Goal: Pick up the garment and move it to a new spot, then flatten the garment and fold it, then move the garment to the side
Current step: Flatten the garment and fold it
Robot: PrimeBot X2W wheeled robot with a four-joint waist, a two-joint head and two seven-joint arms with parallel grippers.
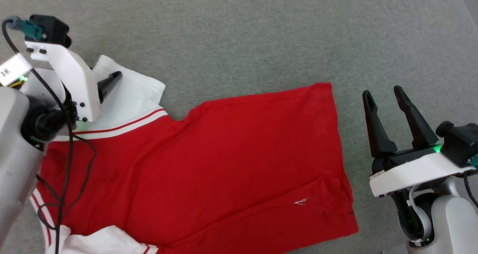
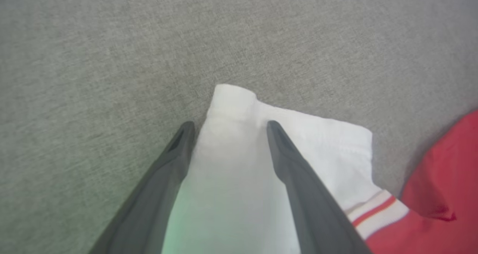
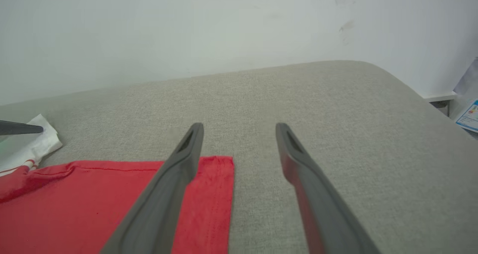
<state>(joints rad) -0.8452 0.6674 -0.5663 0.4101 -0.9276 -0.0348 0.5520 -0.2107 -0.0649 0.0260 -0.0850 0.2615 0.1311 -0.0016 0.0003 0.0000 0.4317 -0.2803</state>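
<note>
The garment's far red edge (image 1: 260, 95) will become straight when I pull the white sleeve and the hem corner apart, because it dips (image 1: 180, 120) beside that sleeve now.
The garment (image 1: 224, 153) lies spread on the grey fabric surface (image 1: 261, 33), red body in the middle, with a white sleeve (image 1: 130, 89) and red-and-white trim at the upper left. My left gripper (image 2: 230, 129) hovers open over that white sleeve (image 2: 321, 142), one finger on each side of its folded tip. In the head view one dark finger (image 1: 110, 83) pokes out past the white wrist. My right gripper (image 1: 383, 93) stands open to the right of the garment's hem, holding nothing. In the right wrist view the same gripper (image 3: 239, 129) points past the red hem corner (image 3: 209, 194).
A pale wall (image 3: 186, 30) rises behind the grey surface, whose rounded edge (image 3: 410, 89) falls away at the right. A printed paper (image 3: 468, 115) lies beyond that edge. A black cable (image 1: 67, 164) hangs from my left arm over the garment.
</note>
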